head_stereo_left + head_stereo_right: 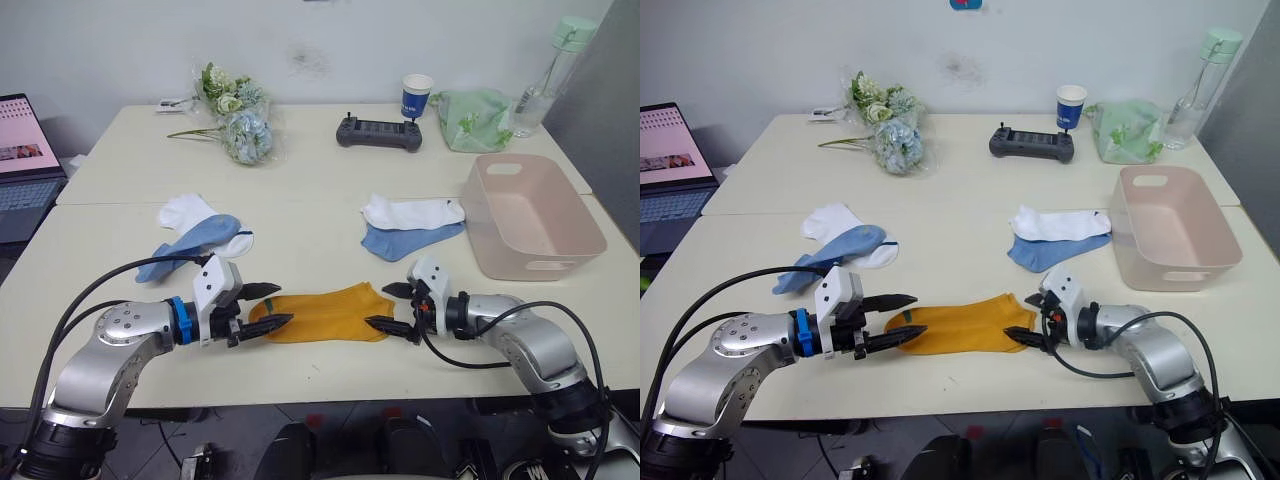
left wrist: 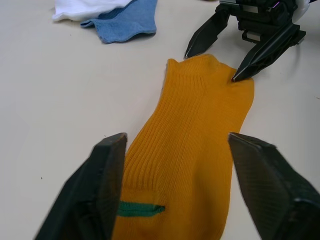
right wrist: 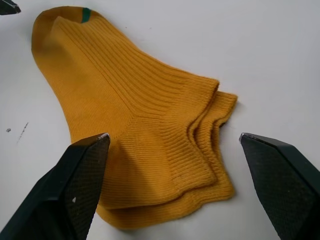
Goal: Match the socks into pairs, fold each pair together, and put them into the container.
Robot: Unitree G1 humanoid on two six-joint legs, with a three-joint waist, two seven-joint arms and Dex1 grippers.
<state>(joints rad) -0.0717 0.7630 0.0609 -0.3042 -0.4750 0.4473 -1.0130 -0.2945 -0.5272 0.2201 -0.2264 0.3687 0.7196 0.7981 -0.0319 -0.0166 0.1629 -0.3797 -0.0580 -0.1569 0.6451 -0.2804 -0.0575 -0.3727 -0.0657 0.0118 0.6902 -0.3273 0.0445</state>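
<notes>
The mustard-orange socks (image 1: 335,315) are stacked flat with their edges lined up (image 1: 330,341). Both layers should fold over together as one bundle when I fold them.
Two mustard-orange socks (image 1: 325,312) lie stacked flat near the table's front edge, green stripe at the toe end on the left. My left gripper (image 1: 282,304) is open, its fingers straddling the toe end. At the cuff end (image 3: 200,140) my right gripper (image 1: 378,305) is open too, one finger on each side of the doubled cuffs. A white sock (image 1: 185,212) and a light blue sock (image 1: 198,243) overlap at the left. Another white sock (image 1: 412,212) lies on a light blue sock (image 1: 405,243) at the right. The pale pink container (image 1: 578,228) stands at the right and holds nothing.
At the table's back are a bunch of flowers (image 1: 238,118), a black controller (image 1: 378,132), a paper cup (image 1: 416,97), a green plastic bag (image 1: 472,118) and a bottle (image 1: 548,75). A laptop (image 1: 25,165) sits off the left edge.
</notes>
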